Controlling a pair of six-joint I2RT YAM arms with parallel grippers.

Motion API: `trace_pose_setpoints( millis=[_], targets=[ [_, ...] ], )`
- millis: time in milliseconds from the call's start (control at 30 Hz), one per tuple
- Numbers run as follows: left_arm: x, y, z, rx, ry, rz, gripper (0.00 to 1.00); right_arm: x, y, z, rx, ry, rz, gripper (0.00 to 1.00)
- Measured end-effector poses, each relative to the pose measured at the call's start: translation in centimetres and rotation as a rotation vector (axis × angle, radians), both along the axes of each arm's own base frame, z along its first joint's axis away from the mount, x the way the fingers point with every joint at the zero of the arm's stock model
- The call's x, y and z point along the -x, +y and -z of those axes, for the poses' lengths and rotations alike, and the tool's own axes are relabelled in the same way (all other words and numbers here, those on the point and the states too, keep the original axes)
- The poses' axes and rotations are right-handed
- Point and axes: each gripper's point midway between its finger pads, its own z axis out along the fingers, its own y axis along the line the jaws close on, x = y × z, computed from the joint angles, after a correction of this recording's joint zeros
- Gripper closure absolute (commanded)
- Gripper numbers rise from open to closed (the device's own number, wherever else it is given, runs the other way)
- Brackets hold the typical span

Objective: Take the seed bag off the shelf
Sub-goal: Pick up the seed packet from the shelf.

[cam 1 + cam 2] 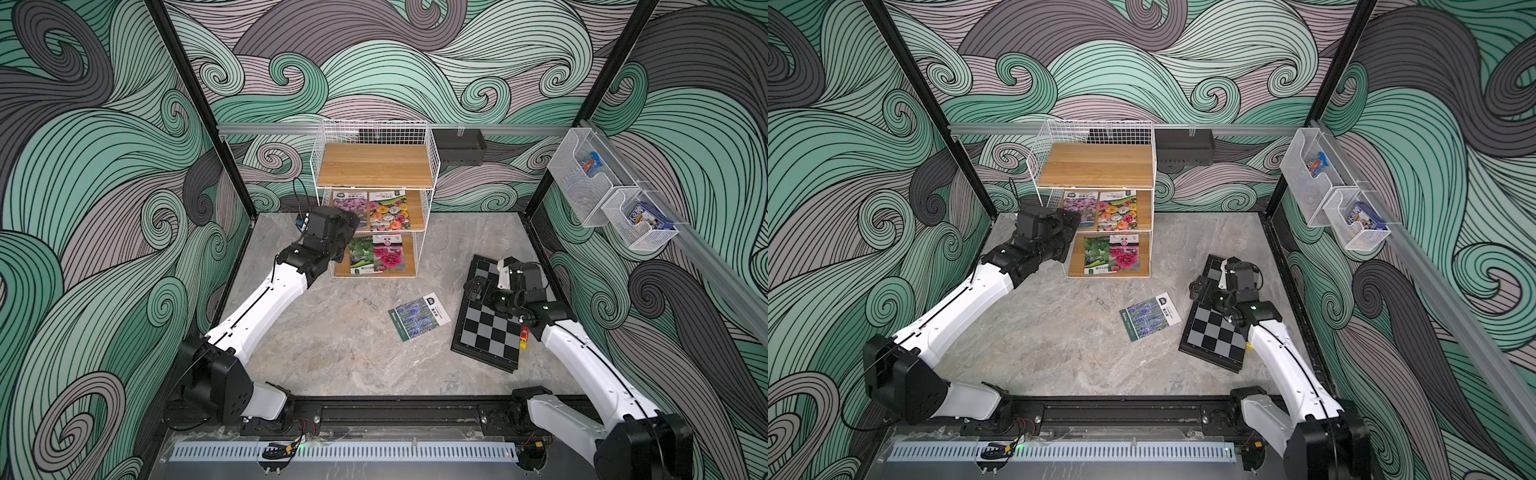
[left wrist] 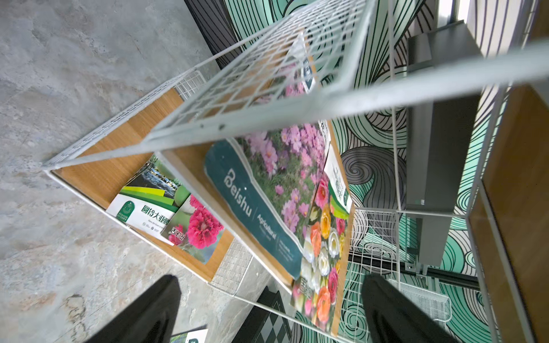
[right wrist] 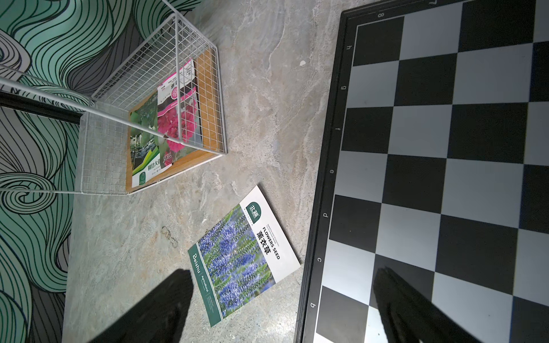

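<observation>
I should carry on with my left gripper toward that end (image 2: 285,254) and close on it, as the pink-flower seed bag's teal end (image 2: 251,207) lies at the shelf's open front.
The shelf (image 1: 374,166) (image 1: 1096,166), a white wire rack with wooden boards, stands at the back of the table. Its top board is bare. The middle tier holds a pink-flower seed bag (image 1: 349,208) (image 2: 282,166) and a mixed-colour flower bag (image 1: 388,212) (image 2: 323,243). On the bottom tier lie a green bag (image 1: 360,253) (image 3: 145,142) and a deep-pink flower bag (image 1: 388,257) (image 2: 202,228). A lavender seed bag (image 1: 419,316) (image 3: 243,255) lies flat on the table. My left gripper (image 1: 348,237) (image 2: 271,285) is open at the shelf's left front, holding nothing. My right gripper (image 1: 473,291) (image 3: 283,276) hovers open over the chessboard's edge.
A black chessboard (image 1: 488,332) (image 3: 430,148) lies under the right arm, with a small red and yellow object (image 1: 524,337) on its edge. Two bins (image 1: 582,178) hang on the right wall. A black box (image 1: 459,145) hangs behind the shelf.
</observation>
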Motion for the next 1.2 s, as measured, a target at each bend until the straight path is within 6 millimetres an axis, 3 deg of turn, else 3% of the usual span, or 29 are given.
trace_pose_setpoints(
  millis=[200, 333, 467, 700, 933, 1067, 1200],
  targets=[
    [-1.5, 0.0, 3.4, -0.017, 0.036, -0.043, 0.01, 0.3, 0.4, -0.7, -0.011, -0.022, -0.014, 0.01],
    [-2.0, 0.4, 4.3, -0.013, 0.032, -0.079, 0.01, 0.5, 1.0, -1.0, -0.02, -0.03, -0.028, 0.01],
    [-2.3, 0.6, 4.4, 0.0, 0.02, -0.105, 0.03, 0.8, 1.3, -1.3, -0.024, -0.037, -0.039, 0.01],
    [-2.9, 0.0, 4.2, 0.073, -0.008, -0.114, 0.34, 1.2, 1.3, -1.6, -0.025, -0.042, -0.041, 0.01],
    [-2.9, -0.5, 4.0, 0.117, -0.011, -0.095, 0.35, 1.4, 1.3, -1.6, -0.024, -0.037, -0.041, 0.01],
    [-2.6, -0.6, 3.7, 0.131, -0.006, -0.08, 0.43, 1.4, 1.3, -1.6, -0.023, -0.035, -0.041, 0.01],
    [-2.3, -0.9, 3.6, 0.139, 0.001, -0.06, 0.44, 1.5, 1.2, -1.5, -0.023, -0.032, -0.04, 0.01]
  ],
)
